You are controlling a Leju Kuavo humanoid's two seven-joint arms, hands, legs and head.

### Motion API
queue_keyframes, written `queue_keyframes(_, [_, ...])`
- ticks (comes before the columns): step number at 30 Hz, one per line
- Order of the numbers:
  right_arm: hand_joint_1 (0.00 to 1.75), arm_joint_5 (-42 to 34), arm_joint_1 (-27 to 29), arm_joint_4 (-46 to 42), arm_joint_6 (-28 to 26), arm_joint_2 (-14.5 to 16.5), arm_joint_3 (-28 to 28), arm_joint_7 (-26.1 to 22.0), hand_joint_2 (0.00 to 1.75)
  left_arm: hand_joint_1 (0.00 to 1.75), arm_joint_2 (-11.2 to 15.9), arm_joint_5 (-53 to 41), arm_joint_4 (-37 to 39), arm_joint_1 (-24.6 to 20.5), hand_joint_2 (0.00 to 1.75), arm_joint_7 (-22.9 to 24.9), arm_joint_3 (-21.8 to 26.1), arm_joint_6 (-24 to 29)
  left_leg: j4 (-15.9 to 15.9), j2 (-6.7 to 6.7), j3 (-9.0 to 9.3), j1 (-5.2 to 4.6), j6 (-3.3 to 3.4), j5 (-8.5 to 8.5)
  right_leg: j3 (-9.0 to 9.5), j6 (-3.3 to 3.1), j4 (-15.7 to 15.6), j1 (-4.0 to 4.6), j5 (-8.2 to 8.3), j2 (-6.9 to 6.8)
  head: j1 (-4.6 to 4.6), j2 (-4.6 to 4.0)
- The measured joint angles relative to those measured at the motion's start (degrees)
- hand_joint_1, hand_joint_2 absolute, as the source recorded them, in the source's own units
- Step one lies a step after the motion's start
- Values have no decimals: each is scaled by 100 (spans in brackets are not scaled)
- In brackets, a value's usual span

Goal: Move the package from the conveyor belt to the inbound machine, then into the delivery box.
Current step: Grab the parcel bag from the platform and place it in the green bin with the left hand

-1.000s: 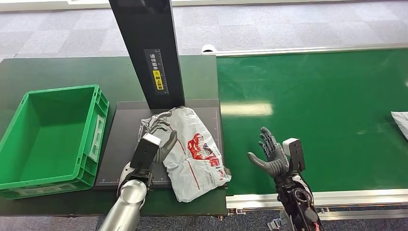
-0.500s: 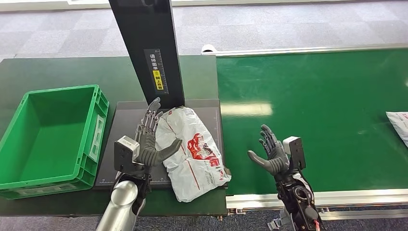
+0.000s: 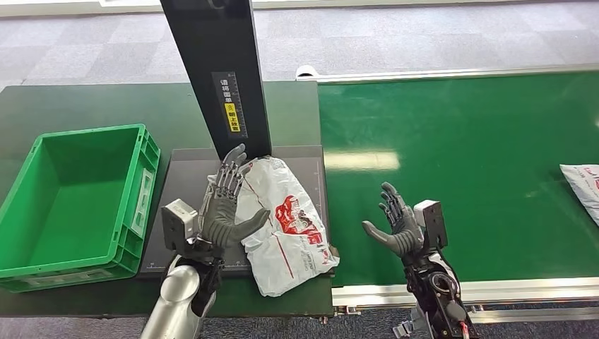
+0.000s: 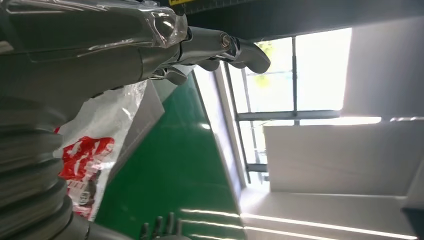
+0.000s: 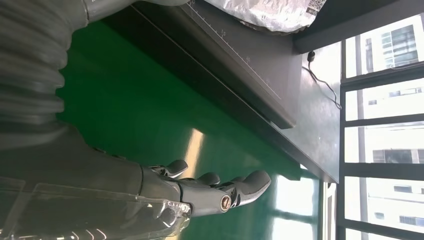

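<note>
I expect the plastic of the white package (image 3: 275, 219) to bunch up in my left gripper and the package's ends to droop when I lift it, because loose wrinkles (image 3: 286, 263) cover it.
A white plastic package (image 3: 282, 222) with red print lies on the dark plate of the inbound machine (image 3: 182, 212), its near end hanging over the plate's front edge. My left hand (image 3: 227, 205) is raised at the package's left side, fingers spread, palm toward it, holding nothing. The left wrist view shows the package (image 4: 95, 145) beyond the fingers (image 4: 235, 47). My right hand (image 3: 399, 226) hovers open above the green conveyor belt (image 3: 466, 141) near its front rail. The green delivery box (image 3: 42, 244) stands empty at the left.
The machine's black upright column (image 3: 212, 70) rises behind the plate. A second white package (image 3: 583, 187) lies on the belt at the right edge. The right wrist view shows the machine plate's edge (image 5: 240, 80) beside the belt.
My left hand has let go of the package's left side, lifted and turned upright with fingers spread. The second package on the belt has moved slightly left. My right hand barely moved.
</note>
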Motion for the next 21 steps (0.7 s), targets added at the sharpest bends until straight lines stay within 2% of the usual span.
queue_keyframes(4, [0,27,-12,24,-11,1,2,29,175,0,109,-2562,339,-126,175,1119,-490,930,0,0,0,0,0,0,0,0,-1,0,0,0,0,0])
queue_keyframes(7, [0,74,-17,34,-31,2,4,96,175,0,138,-3781,802,-252,175,1623,-827,1026,0,1,1,0,0,0,0,0,-1,-1,0,0,0,0])
queue_keyframes(11, [0,95,28,32,-62,1,2,130,175,0,133,-4296,1340,-394,175,1828,-1022,1008,0,1,1,0,0,0,-1,0,-1,0,0,1,0,0])
queue_keyframes(21, [0,109,162,-27,-98,1,-12,224,175,0,65,-4456,1849,-621,175,1927,-1088,866,0,1,2,0,0,0,2,0,-1,0,0,0,1,0])
